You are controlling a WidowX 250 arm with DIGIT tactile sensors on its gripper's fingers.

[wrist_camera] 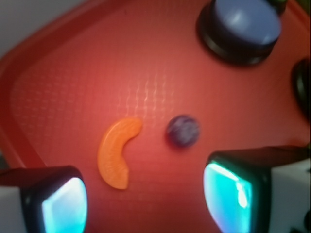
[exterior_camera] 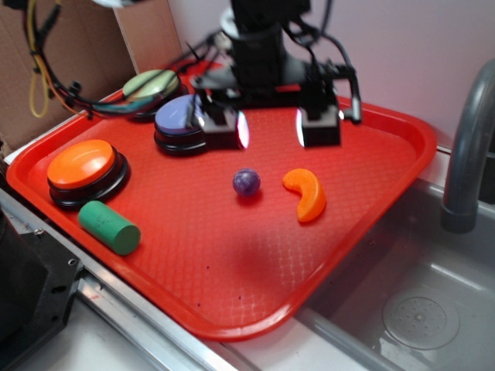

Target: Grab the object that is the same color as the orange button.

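Observation:
I expect the round purple ball (exterior_camera: 247,182) to roll to the side when I reach in and pick up the orange crescent (exterior_camera: 311,195), because the ball is next to the crescent.
The object, a small orange crescent (exterior_camera: 306,195) (wrist_camera: 117,152), lies flat on the red tray (exterior_camera: 232,286), right of centre. The orange button (exterior_camera: 82,165), domed on a black base, sits at the tray's left side; part of its base shows at the right edge of the wrist view. My gripper (exterior_camera: 271,128) (wrist_camera: 146,206) hangs open above the tray, behind the crescent and apart from it. Nothing is between its fingers. In the wrist view the crescent lies ahead of the jaws, nearer the left finger (wrist_camera: 60,201).
A purple ball (exterior_camera: 247,182) (wrist_camera: 183,130) lies just left of the crescent. A green cylinder (exterior_camera: 109,226) rests near the front left. Purple-topped (exterior_camera: 179,117) (wrist_camera: 243,22) and green-topped (exterior_camera: 151,83) buttons stand at the back left. A sink basin (exterior_camera: 418,309) and faucet (exterior_camera: 468,147) are on the right.

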